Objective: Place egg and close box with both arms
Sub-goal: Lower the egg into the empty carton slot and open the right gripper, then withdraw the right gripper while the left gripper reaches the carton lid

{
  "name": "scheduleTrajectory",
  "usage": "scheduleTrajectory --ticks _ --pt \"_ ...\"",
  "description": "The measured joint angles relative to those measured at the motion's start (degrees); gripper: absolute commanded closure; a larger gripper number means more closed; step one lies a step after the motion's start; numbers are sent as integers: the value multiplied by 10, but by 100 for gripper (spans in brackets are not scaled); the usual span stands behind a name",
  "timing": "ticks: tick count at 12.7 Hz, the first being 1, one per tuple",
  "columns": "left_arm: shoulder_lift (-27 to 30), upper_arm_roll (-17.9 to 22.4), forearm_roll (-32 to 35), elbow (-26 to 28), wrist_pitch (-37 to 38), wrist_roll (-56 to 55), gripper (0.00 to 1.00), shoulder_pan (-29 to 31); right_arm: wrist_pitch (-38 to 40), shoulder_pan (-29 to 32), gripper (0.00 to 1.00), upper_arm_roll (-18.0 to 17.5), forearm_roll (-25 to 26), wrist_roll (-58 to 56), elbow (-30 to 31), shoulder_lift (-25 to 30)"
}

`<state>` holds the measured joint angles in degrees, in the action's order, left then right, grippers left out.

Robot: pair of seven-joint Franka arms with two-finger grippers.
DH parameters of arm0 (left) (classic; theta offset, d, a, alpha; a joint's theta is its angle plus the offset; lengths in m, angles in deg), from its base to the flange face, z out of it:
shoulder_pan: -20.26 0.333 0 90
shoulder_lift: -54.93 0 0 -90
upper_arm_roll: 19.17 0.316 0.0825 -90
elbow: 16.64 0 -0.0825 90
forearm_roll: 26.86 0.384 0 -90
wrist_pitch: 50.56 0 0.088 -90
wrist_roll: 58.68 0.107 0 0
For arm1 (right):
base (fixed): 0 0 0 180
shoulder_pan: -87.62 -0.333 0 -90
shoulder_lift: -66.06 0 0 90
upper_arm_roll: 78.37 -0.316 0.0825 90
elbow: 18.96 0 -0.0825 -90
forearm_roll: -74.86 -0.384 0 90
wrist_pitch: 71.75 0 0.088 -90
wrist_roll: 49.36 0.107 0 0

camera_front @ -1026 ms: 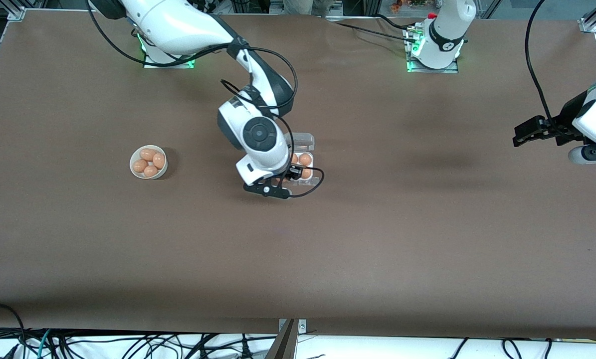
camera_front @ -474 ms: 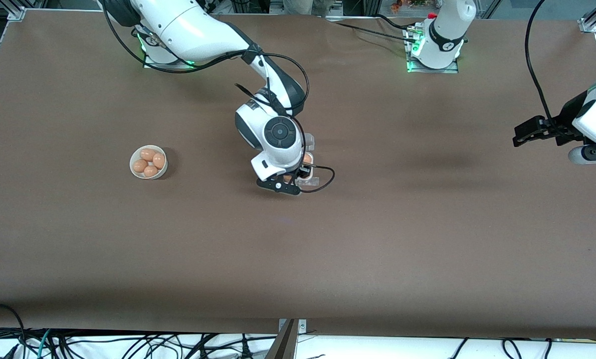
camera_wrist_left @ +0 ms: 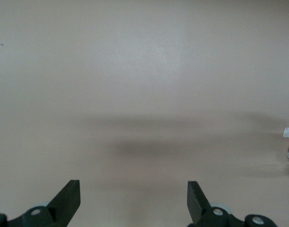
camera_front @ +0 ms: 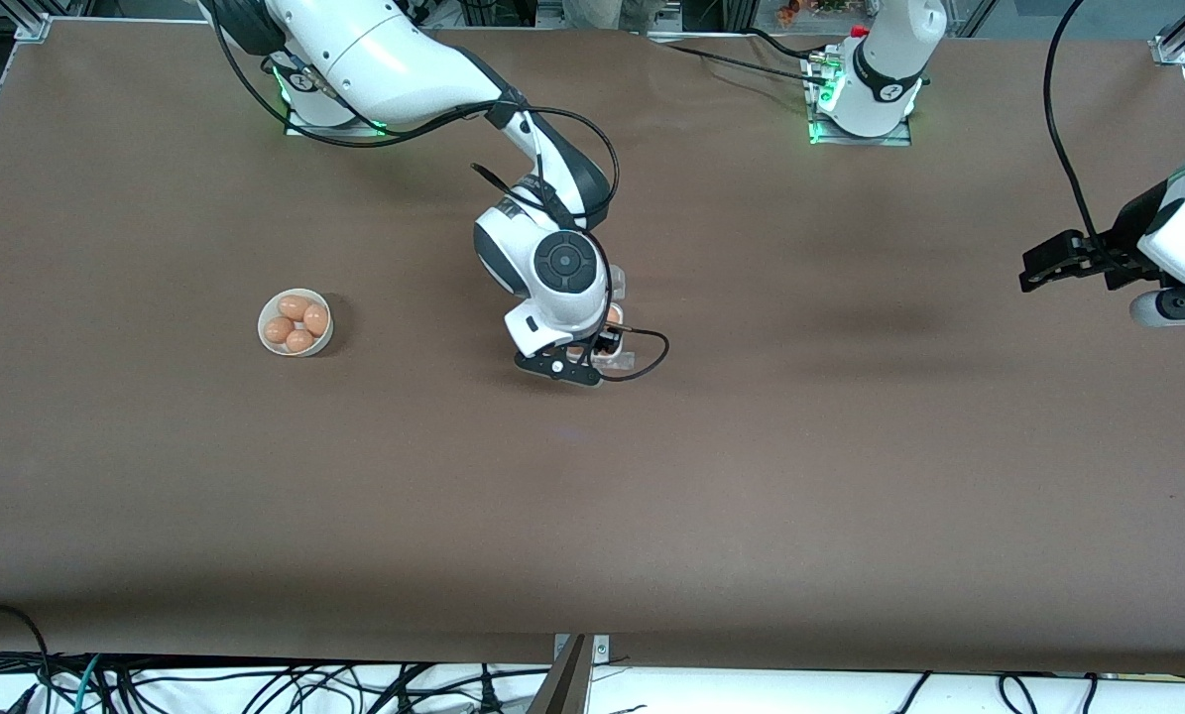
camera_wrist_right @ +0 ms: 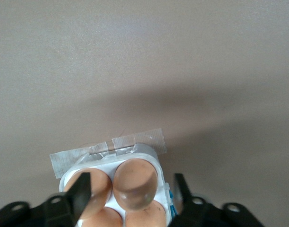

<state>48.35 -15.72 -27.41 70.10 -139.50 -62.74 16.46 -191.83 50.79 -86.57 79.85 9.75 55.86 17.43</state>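
Clear tape (camera_front: 619,361) holds the edge of the box (camera_front: 613,316). I expect the box to stay put as its lid swings closed over the eggs when I push the lid.
The clear-plastic box (camera_front: 616,285) sits mid-table, mostly hidden under the right arm's wrist; its lid lies open on the side farther from the front camera. In the right wrist view the box (camera_wrist_right: 145,152) holds four brown eggs (camera_wrist_right: 135,183). My right gripper (camera_front: 597,349) hangs low over the box, open, its fingers (camera_wrist_right: 81,189) either side of one egg and clear of it. My left gripper (camera_front: 1035,272) waits open and empty over bare table at the left arm's end; its fingers (camera_wrist_left: 69,196) show only the table top.
A round white bowl (camera_front: 267,344) with several eggs stands toward the right arm's end of the table. Clear tape (camera_wrist_right: 69,158) holds the box's edge to the brown table (camera_front: 592,516). Cables hang along the table's front edge.
The right arm moved toward the left arm's end and now covers most of the box, barely moving in the last half second. The left arm has not moved.
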Motion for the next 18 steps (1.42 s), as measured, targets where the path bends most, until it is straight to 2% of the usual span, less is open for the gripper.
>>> scheduleTrajectory --ticks 4,7,10,12,13,15,16,18 --pt "-1 -5 0 0 0 0 0 -5 6 1 0 5 4 0 -10 3" --pt "-2 -7 0 0 0 0 0 -18 93 30 0 10 3 -49 -29 38" --pt "-2 -26 -27 0 0 -10 24 -23 185 83 0 14 -9 -148 -14 119" --pt "-4 -77 -61 1 1 -89 49 -26 207 124 0 27 -24 -225 41 193" --pt "-9 -115 -66 2 1 -151 58 -29 210 135 0 45 -30 -264 81 235" --pt "-31 -205 -68 4 2 -295 92 -37 217 139 0 104 -44 -345 168 323" --pt "-49 -246 -68 5 1 -359 100 -47 226 140 0 136 -47 -380 207 365" --pt "-92 -295 -68 6 -1 -448 100 -84 269 141 0 199 -48 -443 251 427"
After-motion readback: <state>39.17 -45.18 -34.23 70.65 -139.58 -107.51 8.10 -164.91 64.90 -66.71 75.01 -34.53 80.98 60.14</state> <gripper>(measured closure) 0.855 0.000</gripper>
